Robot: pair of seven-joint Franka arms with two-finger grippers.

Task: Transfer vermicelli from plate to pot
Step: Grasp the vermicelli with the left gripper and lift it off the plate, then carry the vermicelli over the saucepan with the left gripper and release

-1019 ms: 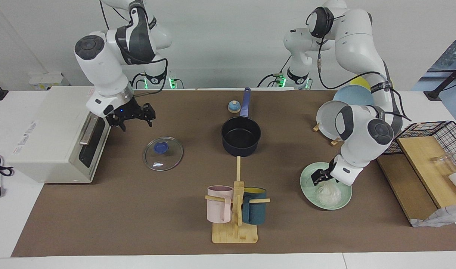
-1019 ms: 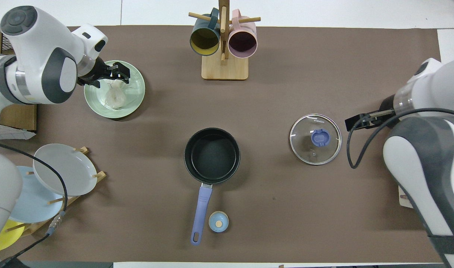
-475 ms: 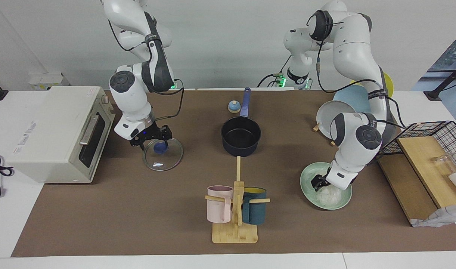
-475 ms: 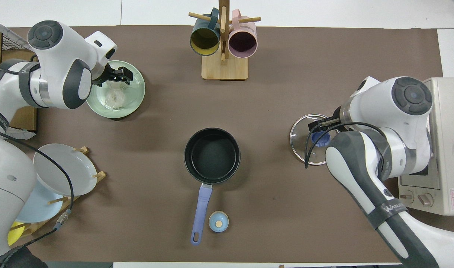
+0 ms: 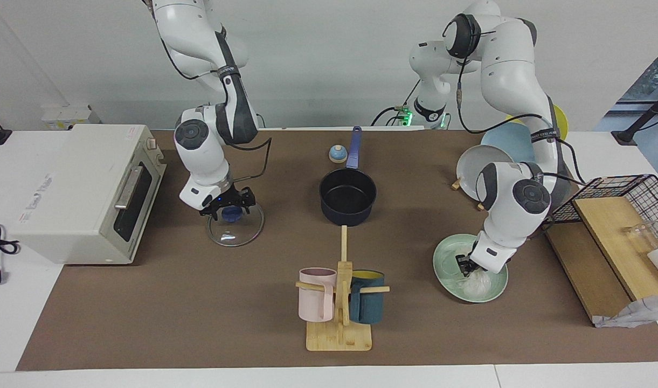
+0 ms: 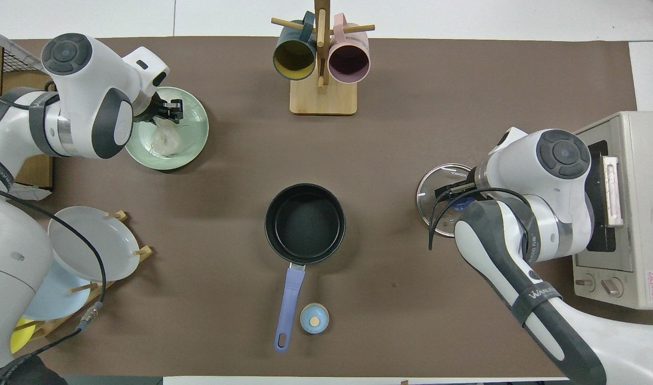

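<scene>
My gripper will carry the glass lid (image 6: pixel 438 184) to the navy pot. The lid should cover the pot's whole opening, because the lid's round rim (image 6: pixel 419 198) looks about as wide.
The vermicelli (image 5: pixel 477 282) lies as a whitish clump on the mint-green plate (image 5: pixel 443 257) toward the left arm's end of the table. My left gripper (image 5: pixel 470 268) is down in the plate, shut on the top of the clump, which rises to a point at the fingers. In the overhead view the gripper (image 6: pixel 169 111) is over the plate (image 6: pixel 196 140) and the vermicelli (image 6: pixel 164 140). The navy pot (image 5: pixel 348 197) stands mid-table, its inside bare and its handle toward the robots; it also shows in the overhead view (image 6: pixel 305 223). My right gripper (image 5: pixel 229 207) is open, its fingers either side of the blue knob of the glass lid (image 5: pixel 237 233).
A toaster oven (image 5: pixel 75 188) stands at the right arm's end. A wooden mug stand (image 5: pixel 339 323) with a pink and a teal mug is farther from the robots than the pot. A plate rack (image 6: pixel 75 256), a small blue dome (image 5: pixel 337 154), a wire basket (image 5: pixel 630 188).
My left gripper has come down into the plate and closed on the vermicelli, drawing it into a peak. My right arm has come down to the lid's knob.
</scene>
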